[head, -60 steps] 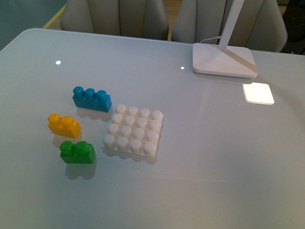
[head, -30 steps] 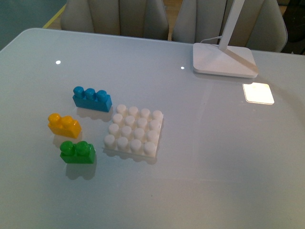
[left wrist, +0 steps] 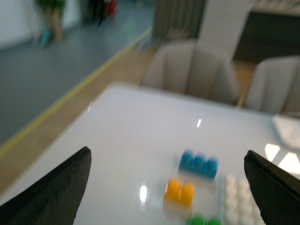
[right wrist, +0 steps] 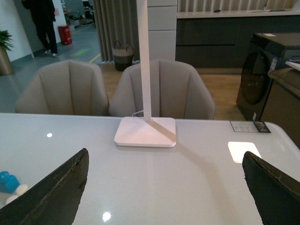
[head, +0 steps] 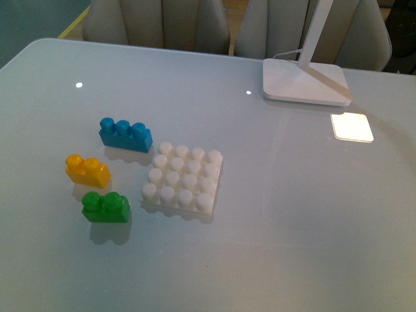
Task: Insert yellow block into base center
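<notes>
My gripper will make the white base (head: 182,179) slide a little when it pushes the yellow block onto the base's studs, because the base lies loose on a glossy tabletop (head: 178,215).
The yellow block (head: 87,170) lies on the table left of the white studded base (head: 182,177); it also shows, blurred, in the left wrist view (left wrist: 179,192). The base shows partly in that view (left wrist: 238,199). A blue three-stud brick (head: 125,134) lies behind the yellow block and a green brick (head: 104,207) in front of it. Neither arm shows in the front view. My left gripper (left wrist: 166,187) is open and empty, above the table with the yellow block between its fingers' sightline. My right gripper (right wrist: 164,187) is open and empty, facing the lamp.
A white lamp foot (head: 304,82) with its slanted stem stands at the table's far right; it shows in the right wrist view (right wrist: 146,131). Grey chairs (head: 159,25) stand behind the table's far edge. A bright light patch (head: 352,127) lies near the lamp.
</notes>
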Controlling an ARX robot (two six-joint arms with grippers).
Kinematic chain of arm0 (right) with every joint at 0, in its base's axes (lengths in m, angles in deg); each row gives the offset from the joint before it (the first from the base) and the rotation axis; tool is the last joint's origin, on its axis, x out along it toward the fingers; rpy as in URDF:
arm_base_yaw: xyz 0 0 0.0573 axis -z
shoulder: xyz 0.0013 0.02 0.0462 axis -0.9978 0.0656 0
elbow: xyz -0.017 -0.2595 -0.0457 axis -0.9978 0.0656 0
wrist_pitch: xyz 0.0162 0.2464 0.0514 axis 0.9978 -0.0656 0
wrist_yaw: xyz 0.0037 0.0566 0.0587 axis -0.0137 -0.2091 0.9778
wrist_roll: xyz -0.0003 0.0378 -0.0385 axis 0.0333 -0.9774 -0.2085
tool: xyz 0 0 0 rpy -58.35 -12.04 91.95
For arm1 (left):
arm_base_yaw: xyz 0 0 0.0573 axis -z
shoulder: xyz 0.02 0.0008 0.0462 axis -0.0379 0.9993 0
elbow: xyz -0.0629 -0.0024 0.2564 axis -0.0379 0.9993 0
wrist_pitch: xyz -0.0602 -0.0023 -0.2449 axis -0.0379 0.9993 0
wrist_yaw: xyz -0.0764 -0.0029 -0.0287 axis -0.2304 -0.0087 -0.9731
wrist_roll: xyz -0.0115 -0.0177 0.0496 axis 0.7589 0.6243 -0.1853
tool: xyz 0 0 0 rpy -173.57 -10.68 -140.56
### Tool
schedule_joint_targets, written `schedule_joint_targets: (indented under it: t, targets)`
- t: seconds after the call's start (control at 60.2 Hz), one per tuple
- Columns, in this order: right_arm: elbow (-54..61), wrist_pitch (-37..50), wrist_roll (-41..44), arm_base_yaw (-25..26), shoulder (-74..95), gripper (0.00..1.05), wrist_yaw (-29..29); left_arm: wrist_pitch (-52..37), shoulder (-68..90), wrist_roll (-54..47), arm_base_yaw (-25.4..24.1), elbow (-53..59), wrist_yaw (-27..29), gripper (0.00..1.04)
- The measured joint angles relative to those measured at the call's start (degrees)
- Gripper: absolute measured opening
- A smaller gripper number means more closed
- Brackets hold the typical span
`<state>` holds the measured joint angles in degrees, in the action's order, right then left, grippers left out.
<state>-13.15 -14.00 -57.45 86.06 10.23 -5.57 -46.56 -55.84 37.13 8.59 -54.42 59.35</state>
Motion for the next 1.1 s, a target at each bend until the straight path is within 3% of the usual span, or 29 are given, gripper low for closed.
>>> schedule_joint_targets:
  t: [0.066, 0.15, 0.382, 0.565, 0.931, 1.097]
  targets:
    - [0.0, 0.0, 0.0, 0.0, 0.0, 0.96, -0.2, 2.2, 4.6, 5.6, -0.3, -0.8, 1.1, 0.97]
    - [0.0, 0.0, 0.0, 0.0, 0.0, 0.96, 0.0, -1.6, 10.3, 8.3, -1.3, -1.8, -1.3, 0.97]
    - [0.0, 0.0, 0.0, 0.0, 0.0, 0.96, -0.1, -26.2, 40.7, 6.7, -3.7, -9.2, -8.3, 0.97]
    - [0.0, 0.0, 0.0, 0.0, 0.0, 0.96, -0.1, -36.0, 59.3, 5.7, -3.8, -15.0, -11.8, 0.97]
    - [0.0, 0.0, 0.0, 0.0, 0.0, 0.96, -0.1, -45.4, 83.7, -6.0, 4.9, -24.4, -14.1, 0.97]
    - [0.0, 0.0, 0.0, 0.0, 0.0, 0.96, -0.1, -47.3, 90.4, -12.8, 6.2, -28.9, -17.0, 0.97]
